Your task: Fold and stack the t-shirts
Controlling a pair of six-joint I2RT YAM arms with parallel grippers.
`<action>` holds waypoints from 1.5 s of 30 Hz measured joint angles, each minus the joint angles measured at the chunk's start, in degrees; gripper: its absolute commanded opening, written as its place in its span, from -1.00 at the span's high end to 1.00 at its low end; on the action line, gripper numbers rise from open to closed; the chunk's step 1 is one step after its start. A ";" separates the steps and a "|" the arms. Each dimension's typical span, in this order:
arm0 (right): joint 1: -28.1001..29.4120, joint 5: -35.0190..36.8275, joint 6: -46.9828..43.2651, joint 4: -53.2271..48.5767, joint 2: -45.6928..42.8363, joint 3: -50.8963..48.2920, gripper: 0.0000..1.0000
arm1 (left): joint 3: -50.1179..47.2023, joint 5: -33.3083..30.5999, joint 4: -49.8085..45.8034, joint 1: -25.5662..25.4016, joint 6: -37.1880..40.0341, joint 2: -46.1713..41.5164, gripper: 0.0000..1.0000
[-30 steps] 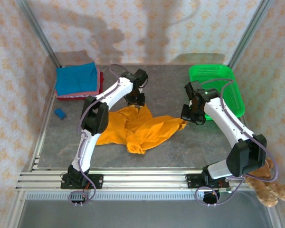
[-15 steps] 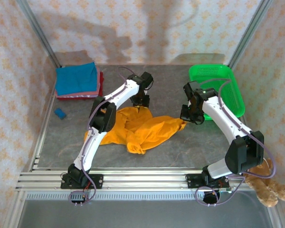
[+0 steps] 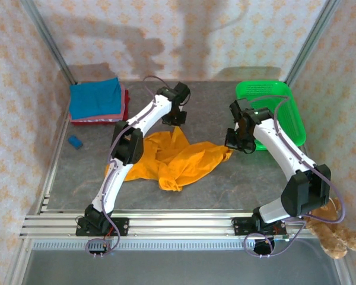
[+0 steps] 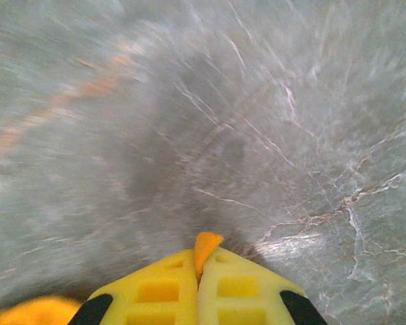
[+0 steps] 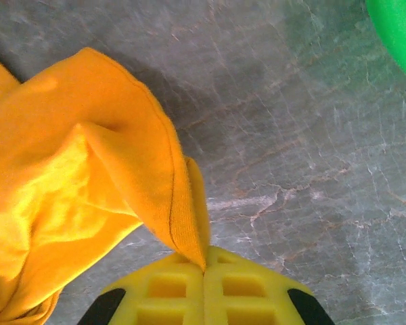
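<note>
Next, I pull the orange t-shirt's corner back toward the small blue block (image 3: pixel 75 142) with my left gripper while my right gripper holds, because the t-shirt lies in slack folds (image 3: pixel 169 166) between my grippers.
An orange t-shirt (image 3: pixel 178 157) lies crumpled on the grey table between the two arms. My left gripper (image 3: pixel 175 120) is shut on its far top edge; a tip of orange cloth (image 4: pixel 206 245) pokes out between the yellow fingers (image 4: pixel 159 288). My right gripper (image 3: pixel 235 146) is shut on the shirt's right corner, where the folded orange hem (image 5: pixel 183 203) runs into the closed jaws. A blue t-shirt (image 3: pixel 95 98) lies folded on top of red and pink ones (image 3: pixel 123 107) at the back left.
A green mesh basket (image 3: pixel 270 110) stands at the back right, close to the right arm. A small blue block (image 3: pixel 75 142) lies near the left wall. A brown teddy bear (image 3: pixel 338 234) sits outside the frame at bottom right.
The left gripper has closed on the orange shirt's top edge and lifted it slightly toward the back. The right gripper has stayed shut on its corner.
</note>
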 measured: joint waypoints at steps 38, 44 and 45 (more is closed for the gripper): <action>13.57 -3.72 8.76 3.85 -23.12 -17.68 0.20 | -79.14 -12.74 10.86 14.84 -2.73 -83.67 1.00; 13.68 -5.29 11.69 8.74 -15.67 -21.20 0.26 | -79.32 -12.33 11.61 14.84 -3.85 -84.13 1.00; 13.68 -5.20 12.13 9.22 -13.79 -21.86 0.29 | -79.34 -12.31 11.74 14.84 -3.85 -84.13 1.00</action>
